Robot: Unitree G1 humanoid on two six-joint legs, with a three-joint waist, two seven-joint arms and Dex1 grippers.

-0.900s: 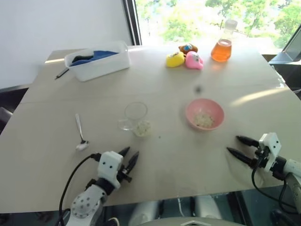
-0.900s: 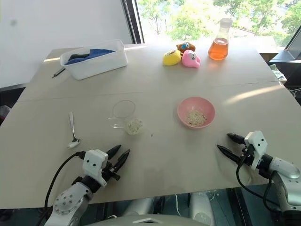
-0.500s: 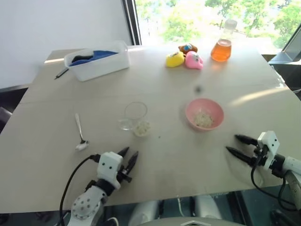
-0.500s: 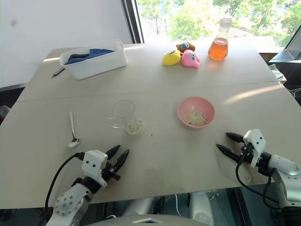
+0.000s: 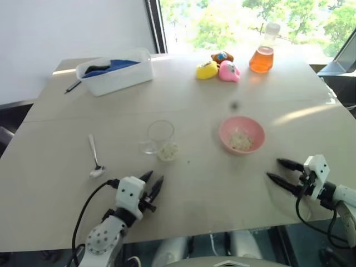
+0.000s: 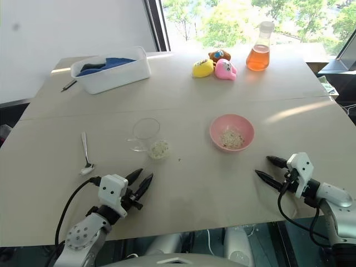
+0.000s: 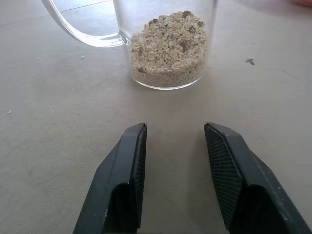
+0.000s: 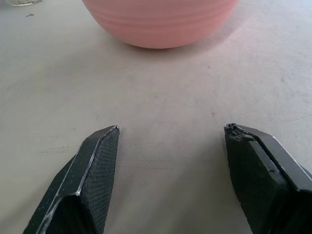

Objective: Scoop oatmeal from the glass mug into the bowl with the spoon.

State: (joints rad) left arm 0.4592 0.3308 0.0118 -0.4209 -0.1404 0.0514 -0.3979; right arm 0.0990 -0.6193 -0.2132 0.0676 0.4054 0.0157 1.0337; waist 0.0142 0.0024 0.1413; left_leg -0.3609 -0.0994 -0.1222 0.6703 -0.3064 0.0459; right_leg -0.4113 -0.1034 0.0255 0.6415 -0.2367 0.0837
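Observation:
The spoon [image 5: 95,157] seems longer than the glass mug [image 5: 163,140] is tall, so the spoon's handle will stick out and lean against the mug's rim when the robot rests the spoon inside.
The glass mug [image 5: 161,135] stands upright at the table's middle, with a layer of oatmeal [image 7: 168,46] in its bottom and its handle [image 7: 80,34] to one side. To the mug's right sits the pink bowl [image 5: 242,133] with a little oatmeal [image 6: 231,138] in it. The spoon [image 5: 95,158] lies flat on the table, left of the mug. My left gripper [image 5: 155,178] rests open and empty a short way in front of the mug, pointing at it. Over at the right, my right gripper [image 5: 274,169] is open and empty, pointing at the bowl [image 8: 161,22].
A white tub [image 5: 115,73] with blue cloth and a dark pen [image 5: 73,86] sit at the back left. Small toys [image 5: 218,68] and a flask of orange liquid [image 5: 262,55] stand at the back. The table's front edge runs just behind both grippers.

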